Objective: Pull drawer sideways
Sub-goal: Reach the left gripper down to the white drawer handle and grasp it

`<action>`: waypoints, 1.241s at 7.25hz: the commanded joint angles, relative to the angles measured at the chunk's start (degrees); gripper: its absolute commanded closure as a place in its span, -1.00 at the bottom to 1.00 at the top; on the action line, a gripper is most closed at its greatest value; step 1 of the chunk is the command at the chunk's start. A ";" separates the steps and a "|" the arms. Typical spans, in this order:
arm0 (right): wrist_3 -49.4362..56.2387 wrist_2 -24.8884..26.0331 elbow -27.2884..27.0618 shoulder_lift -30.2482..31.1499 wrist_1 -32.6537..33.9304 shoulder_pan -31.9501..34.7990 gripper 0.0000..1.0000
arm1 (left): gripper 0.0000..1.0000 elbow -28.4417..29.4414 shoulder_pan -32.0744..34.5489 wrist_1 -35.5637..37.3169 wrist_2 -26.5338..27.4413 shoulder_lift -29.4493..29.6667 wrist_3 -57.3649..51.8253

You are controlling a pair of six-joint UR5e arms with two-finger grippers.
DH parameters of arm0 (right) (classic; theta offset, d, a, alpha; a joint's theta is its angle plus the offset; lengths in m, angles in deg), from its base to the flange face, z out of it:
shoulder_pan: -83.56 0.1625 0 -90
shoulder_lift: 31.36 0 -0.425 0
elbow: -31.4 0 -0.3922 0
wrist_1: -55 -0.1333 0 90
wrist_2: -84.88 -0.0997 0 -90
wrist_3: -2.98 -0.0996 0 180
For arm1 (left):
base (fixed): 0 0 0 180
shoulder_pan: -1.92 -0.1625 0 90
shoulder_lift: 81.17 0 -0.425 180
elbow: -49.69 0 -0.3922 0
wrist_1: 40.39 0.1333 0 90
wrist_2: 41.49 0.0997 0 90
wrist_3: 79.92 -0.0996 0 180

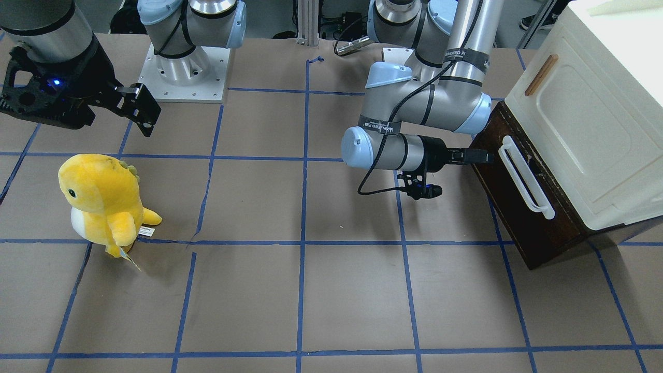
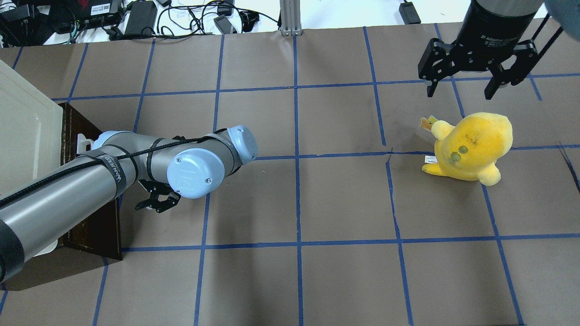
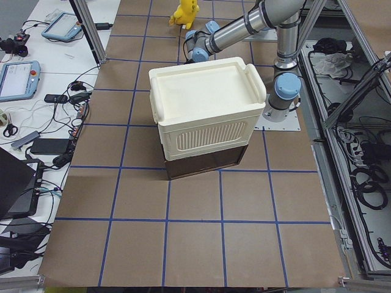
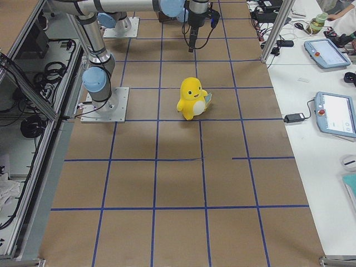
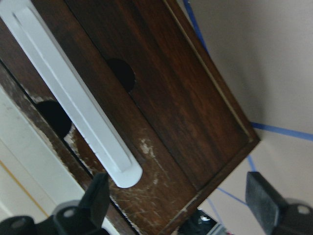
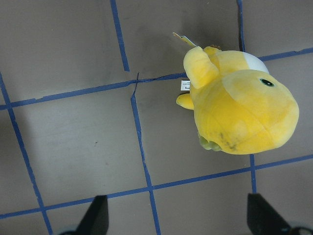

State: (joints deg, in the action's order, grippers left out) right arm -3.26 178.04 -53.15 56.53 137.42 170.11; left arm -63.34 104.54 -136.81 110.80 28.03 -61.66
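Note:
The brown front is split by a straight seam (image 5: 151, 125) below the drawer's handle, so when I pull, only the drawer (image 1: 518, 175) above that seam will slide straight out.
The drawer (image 1: 523, 223) has a dark brown front and a long white bar handle (image 1: 525, 181), and sits at the base of the cream cabinet (image 1: 595, 114). My left gripper (image 1: 479, 156) is level with the far end of the handle, close to the front. In the left wrist view it (image 5: 177, 183) is open and holds nothing; the handle's end (image 5: 122, 174) lies just beside the left finger (image 5: 98, 196), and the drawer front (image 5: 186, 112) fills the gap. My right gripper (image 2: 462, 86) is open and empty, high above the plush toy.
A yellow plush toy (image 1: 101, 202) stands on the brown paper on my right side, also in the right wrist view (image 6: 239, 112). The cabinet door carries a small wooden handle (image 1: 541, 75). Cables and chargers (image 2: 136, 18) lie beyond the table's far edge.

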 commanded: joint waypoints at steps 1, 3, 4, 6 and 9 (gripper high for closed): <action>0.00 0.00 0.00 0.00 0.02 0.02 -1.00 | -1.00 -0.26 -3.63 -4.01 5.89 1.81 4.82; 0.00 0.00 0.00 0.00 0.02 0.02 -1.00 | -1.00 -0.18 -7.07 -5.44 8.28 2.42 8.36; 0.00 0.00 0.00 0.00 -0.07 -0.06 -1.00 | -0.97 0.00 -7.08 -5.44 8.29 2.69 9.07; 0.00 0.00 0.00 0.00 0.02 0.02 -1.00 | -0.06 0.44 -7.08 -5.44 8.29 3.04 9.60; 0.00 0.00 0.00 0.00 0.02 0.02 -1.00 | 0.49 0.44 -7.08 -5.35 8.46 3.13 10.92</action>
State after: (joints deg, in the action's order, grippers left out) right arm -3.26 178.04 -53.15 56.53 137.44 170.11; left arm -62.91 97.46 -142.17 119.20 31.09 -51.18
